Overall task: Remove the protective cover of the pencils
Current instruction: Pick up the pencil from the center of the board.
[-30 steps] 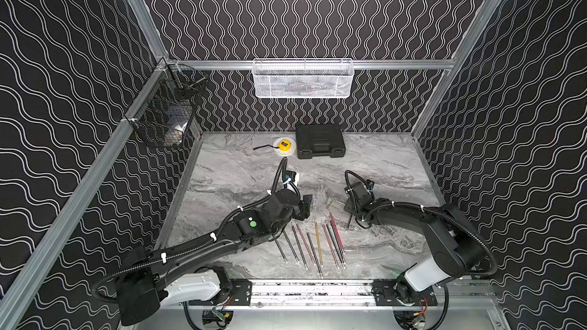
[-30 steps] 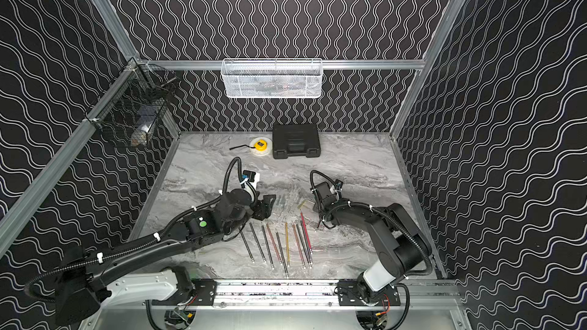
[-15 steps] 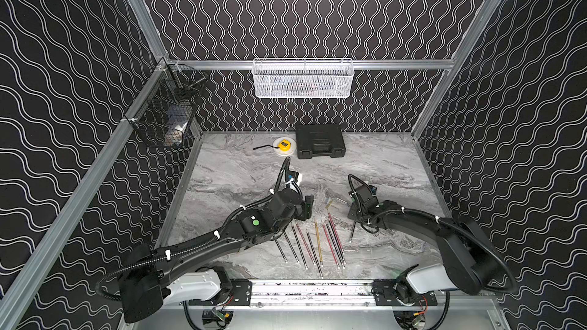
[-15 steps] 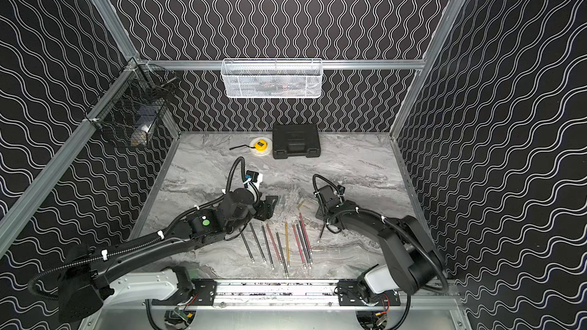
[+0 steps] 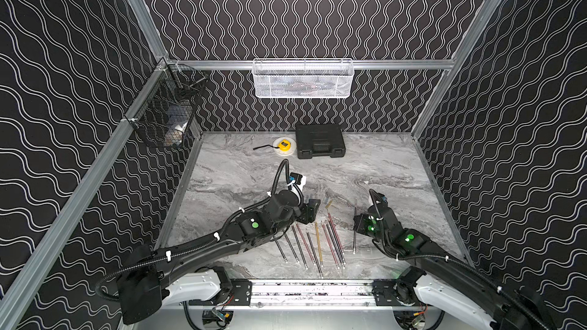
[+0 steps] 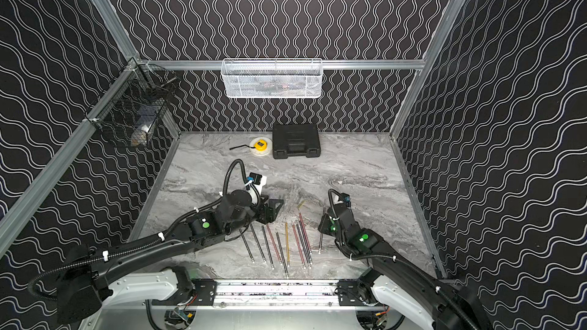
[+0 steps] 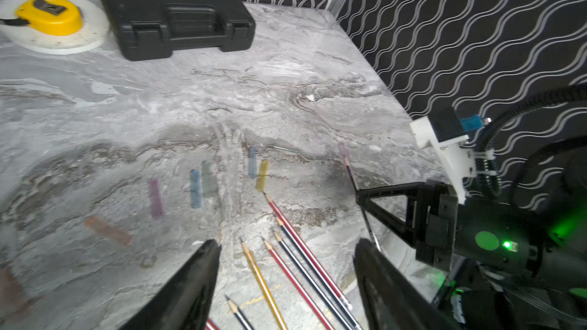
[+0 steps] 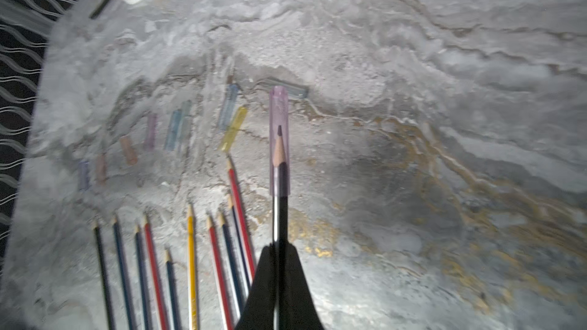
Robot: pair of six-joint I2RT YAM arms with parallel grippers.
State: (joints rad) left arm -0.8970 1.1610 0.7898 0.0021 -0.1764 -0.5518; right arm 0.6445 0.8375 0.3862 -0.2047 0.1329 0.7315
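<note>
My left gripper keeps going, open, toward the cover and closes on it, because the purple cover sticks out clear of my right gripper.
My right gripper is shut on a black pencil, whose tip sits inside a purple translucent protective cover. In both top views this pencil stands apart to the right of the row of bare pencils. My left gripper is open above the far ends of that row, with nothing between its fingers. Several loose covers lie on the table beyond the row, among them a blue one and a yellow one.
A black case and a yellow tape measure sit at the back of the marble table. A white wire basket hangs on the back wall, and a black wire basket hangs on the left wall.
My right gripper has drawn back toward the near right with the capped pencil in it, its arm swinging outward. The left gripper has shifted slightly right and stays open.
</note>
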